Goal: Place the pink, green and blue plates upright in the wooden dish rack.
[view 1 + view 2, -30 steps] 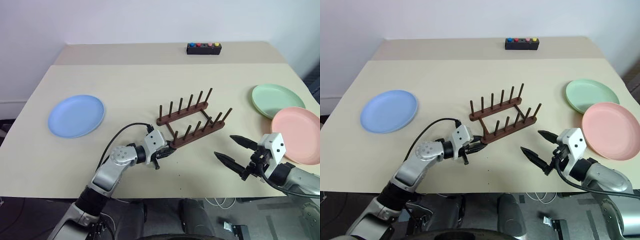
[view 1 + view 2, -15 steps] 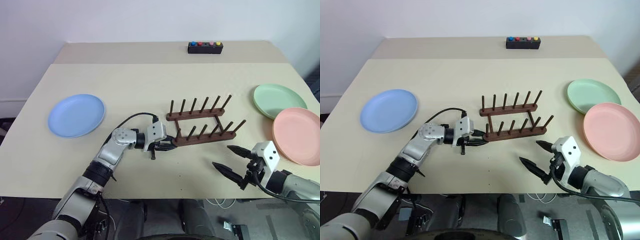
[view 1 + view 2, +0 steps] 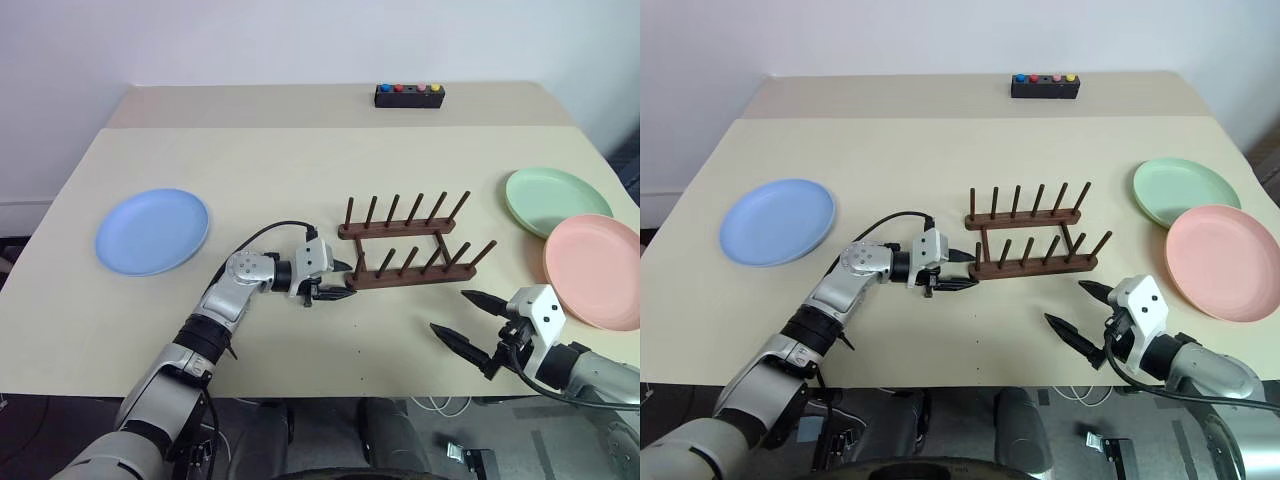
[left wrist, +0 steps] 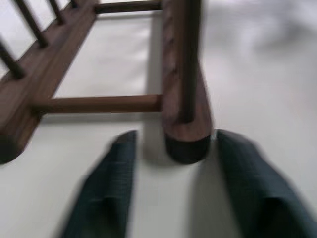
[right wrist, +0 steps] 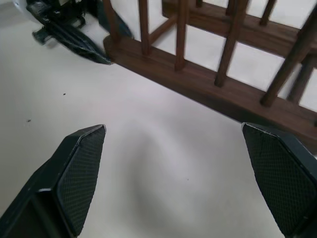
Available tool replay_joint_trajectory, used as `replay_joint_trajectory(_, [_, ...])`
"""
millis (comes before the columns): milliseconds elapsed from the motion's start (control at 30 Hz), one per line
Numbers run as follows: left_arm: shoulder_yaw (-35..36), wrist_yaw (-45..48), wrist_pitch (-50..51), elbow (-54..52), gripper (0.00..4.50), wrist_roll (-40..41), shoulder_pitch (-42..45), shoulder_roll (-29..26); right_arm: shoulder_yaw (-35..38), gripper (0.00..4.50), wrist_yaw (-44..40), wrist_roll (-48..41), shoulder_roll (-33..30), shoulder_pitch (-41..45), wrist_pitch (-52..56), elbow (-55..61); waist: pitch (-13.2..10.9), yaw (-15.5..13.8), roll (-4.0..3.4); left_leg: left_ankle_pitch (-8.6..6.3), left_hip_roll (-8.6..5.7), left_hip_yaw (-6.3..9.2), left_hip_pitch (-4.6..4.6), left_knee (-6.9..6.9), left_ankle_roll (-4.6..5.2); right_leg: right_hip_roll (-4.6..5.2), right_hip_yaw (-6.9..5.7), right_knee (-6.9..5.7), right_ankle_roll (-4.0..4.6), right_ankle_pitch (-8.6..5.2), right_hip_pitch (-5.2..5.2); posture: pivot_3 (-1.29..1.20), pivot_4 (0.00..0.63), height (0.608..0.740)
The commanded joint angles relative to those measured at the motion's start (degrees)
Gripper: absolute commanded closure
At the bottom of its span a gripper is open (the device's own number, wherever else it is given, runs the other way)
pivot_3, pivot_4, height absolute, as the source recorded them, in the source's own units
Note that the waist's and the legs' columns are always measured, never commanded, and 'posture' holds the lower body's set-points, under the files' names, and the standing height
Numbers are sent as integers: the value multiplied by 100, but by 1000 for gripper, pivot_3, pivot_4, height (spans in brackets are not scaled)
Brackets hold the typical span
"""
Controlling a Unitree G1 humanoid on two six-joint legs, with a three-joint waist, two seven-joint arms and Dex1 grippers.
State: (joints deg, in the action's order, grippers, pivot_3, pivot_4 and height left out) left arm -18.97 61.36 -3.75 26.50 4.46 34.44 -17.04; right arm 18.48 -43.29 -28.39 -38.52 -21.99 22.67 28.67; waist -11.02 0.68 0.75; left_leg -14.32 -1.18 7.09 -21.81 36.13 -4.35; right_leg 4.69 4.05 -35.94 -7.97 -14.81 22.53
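The wooden dish rack's front rail (image 3: 412, 277) tilts, so I should close my left gripper and push the rail's tip (image 3: 353, 282) forward, with my right gripper at the other end.
The wooden dish rack (image 3: 410, 247) stands mid-table, its rails slightly tilted to the front edge, their left ends nearer to it. My left gripper (image 3: 346, 282) is open at the rack's left end, and its two fingers (image 4: 116, 183) flank the front rail's tip (image 4: 185, 134) without clamping it. My right gripper (image 3: 450, 312) hovers open with nothing in it, near the front edge, just in front of the rack's right end. The blue plate (image 3: 152, 231) lies flat at the left. The green plate (image 3: 556, 200) and the pink plate (image 3: 596, 270) lie flat at the right, the pink one overlapping the green one's near rim.
A black box with coloured buttons (image 3: 408, 95) sits at the back of the table. Bare tabletop lies between the blue plate and the rack, and behind the rack.
The rack has been swung from a diagonal to lie nearly, but not quite, parallel to the table's front edge. My left gripper's jaws have opened off the rail end. My right gripper sank slightly toward the front edge.
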Motion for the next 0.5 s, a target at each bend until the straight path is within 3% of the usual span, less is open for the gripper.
replay_joint_trajectory(33, [196, -233, 98, -156, 29, -43, -171, -119, 115, 0, 5, 255, 100, -20, -440, -347, 0, 14, 0, -1, 0, 0, 1, -1, 2, 0, 0, 0, -2, 1, 0, 0, 150, 740])
replay_joint_trajectory(100, [260, -323, 207, -301, 29, -24, -259, -152, 141, 0, -10, 326, 135, -33, -608, -485, 0, 17, 0, -1, 0, 0, 3, -3, 2, 0, 0, -1, -3, 1, 1, 0, 150, 740])
replay_joint_trajectory(167, [436, -379, 566, -834, 0, 189, -590, -250, 217, 534, 94, 519, 144, -11, -760, -819, 0, 35, -1, -1, 1, 0, 6, -4, 2, 0, 0, -4, -3, 1, 1, 0, 150, 740])
replay_joint_trajectory(267, [547, -389, 1006, -1773, 891, 448, -1203, -435, 260, 1763, 125, 574, 195, -13, -894, -968, 0, 41, -3, -2, 3, -1, 11, -11, 3, 0, 2, -7, -2, 1, 2, 0, 150, 740])
replay_joint_trajectory(433, [365, -420, 1611, -2890, 3315, 640, -1870, -578, 39, 4221, 762, 1101, 436, 392, -1079, -1281, -1, 15, -2, -2, 3, -1, 16, -7, 2, 0, 2, -7, 20, -11, -8, 0, 150, 740])
replay_joint_trajectory(467, [297, -448, 1702, -3001, 3836, 612, -1905, -565, -27, 4500, 833, 1197, 490, 456, -1112, -1319, -1, -1, -2, -2, 3, -2, 16, -2, 2, 1, 3, -6, 21, -12, -8, 0, 150, 740])
replay_joint_trajectory(500, [250, -469, 1769, -3076, 3836, 587, -1925, -562, -70, 4500, 858, 1251, 521, 488, -1137, -1339, -1, -14, -2, -2, 2, -2, 15, 0, 2, 1, 2, -5, 22, -13, -9, 0, 150, 740])
